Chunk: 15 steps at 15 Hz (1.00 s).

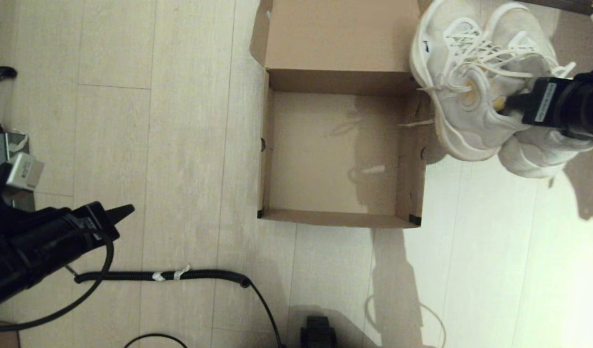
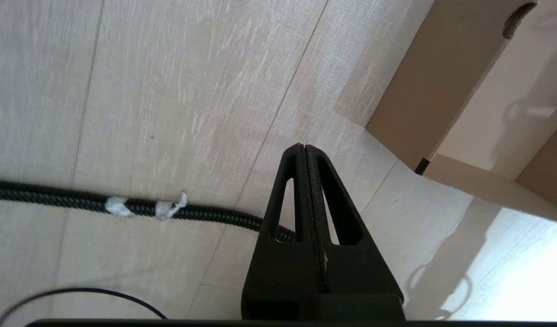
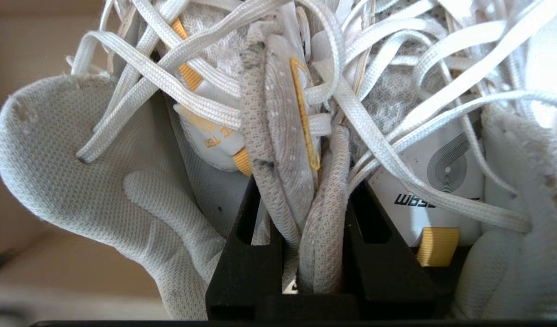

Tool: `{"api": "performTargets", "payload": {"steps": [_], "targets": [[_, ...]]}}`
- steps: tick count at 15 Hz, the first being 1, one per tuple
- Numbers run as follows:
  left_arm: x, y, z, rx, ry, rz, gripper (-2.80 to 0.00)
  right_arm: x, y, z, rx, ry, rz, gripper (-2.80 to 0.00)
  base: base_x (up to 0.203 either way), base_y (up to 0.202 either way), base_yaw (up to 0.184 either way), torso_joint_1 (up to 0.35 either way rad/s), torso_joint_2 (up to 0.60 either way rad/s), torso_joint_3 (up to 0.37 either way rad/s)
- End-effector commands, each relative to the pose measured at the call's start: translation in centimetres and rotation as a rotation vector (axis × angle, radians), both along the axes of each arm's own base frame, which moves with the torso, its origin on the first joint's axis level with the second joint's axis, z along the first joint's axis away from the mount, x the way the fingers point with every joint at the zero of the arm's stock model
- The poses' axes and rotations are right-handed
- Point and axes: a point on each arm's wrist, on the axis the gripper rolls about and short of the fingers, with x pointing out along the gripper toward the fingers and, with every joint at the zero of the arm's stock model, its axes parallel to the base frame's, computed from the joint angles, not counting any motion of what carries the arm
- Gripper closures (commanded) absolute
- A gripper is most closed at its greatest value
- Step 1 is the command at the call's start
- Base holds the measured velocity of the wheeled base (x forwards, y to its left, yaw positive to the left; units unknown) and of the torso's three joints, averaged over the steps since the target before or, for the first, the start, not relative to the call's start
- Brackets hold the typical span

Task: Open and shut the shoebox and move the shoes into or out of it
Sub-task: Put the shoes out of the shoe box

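Observation:
The white shoes stick out over the shoebox's side [image 1: 414, 136] and a lace lies across the shoebox's rim. My right gripper should carry them clear before it lowers them onto the floor [image 1: 474, 182] beside the shoebox.
The brown cardboard shoebox [image 1: 265, 145] lies open on the floor, lid flap [image 1: 342, 34] folded back, its inside bare. Just right of the box, the pair of white mesh shoes [image 1: 470, 96] hangs above the floor. My right gripper [image 1: 506, 104] reaches in from the right and is shut on the two inner collars of the shoes [image 3: 301, 213], pinched together between its black fingers [image 3: 248, 254]. Loose white laces [image 3: 396, 150] spread over both shoes. My left gripper [image 2: 304, 147] is shut with nothing in it, parked low at the left, well away from the box [image 2: 423, 91].
A thick black braided cable [image 1: 166, 276] with white tape runs across the floor in front of the box. A small grey device with cables [image 1: 16, 166] sits at the far left. A black part of the base [image 1: 318, 331] shows at the bottom.

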Motion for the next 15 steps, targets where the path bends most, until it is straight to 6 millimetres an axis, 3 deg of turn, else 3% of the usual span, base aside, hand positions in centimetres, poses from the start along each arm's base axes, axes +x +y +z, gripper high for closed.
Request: {"api": "performTargets", "payload": {"steps": [1, 4, 8, 9, 12, 15], "targets": [[0.4, 0.0, -0.2, -0.013, 0.013, 0.0, 0.0, 0.8, -2.8, -0.1, 0.0, 0.003, -0.097, 0.0, 0.0, 0.0, 0.0, 0.0, 0.0, 0.0], [0.9, 0.0, -0.9, -0.017, 0.044, -0.001, 0.0, 2.8, -6.2, -1.9, 0.005, 0.071, -0.181, 0.0, 0.0, 0.0, 0.0, 0.0, 0.0, 0.0], [1.3, -0.1, -1.4, -0.021, 0.068, -0.017, 0.0, 5.4, -7.0, -5.1, 0.009, 0.083, -0.201, 0.0, 0.0, 0.0, 0.0, 0.0, 0.0, 0.0], [1.4, -0.1, -1.5, -0.024, 0.073, -0.018, 0.0, 5.7, -7.0, -5.1, 0.019, 0.054, -0.198, 0.0, 0.0, 0.0, 0.0, 0.0, 0.0, 0.0], [1.7, -0.1, -1.8, -0.03, 0.087, -0.018, 0.0, 4.8, -6.7, -2.4, 0.069, -0.036, -0.155, 0.0, 0.0, 0.0, 0.0, 0.0, 0.0, 0.0], [1.7, -0.2, -1.7, -0.03, 0.085, -0.02, 0.0, 2.6, -6.6, 1.6, 0.074, -0.126, -0.147, 0.0, 0.0, 0.0, 0.0, 0.0, 0.0, 0.0]]}}
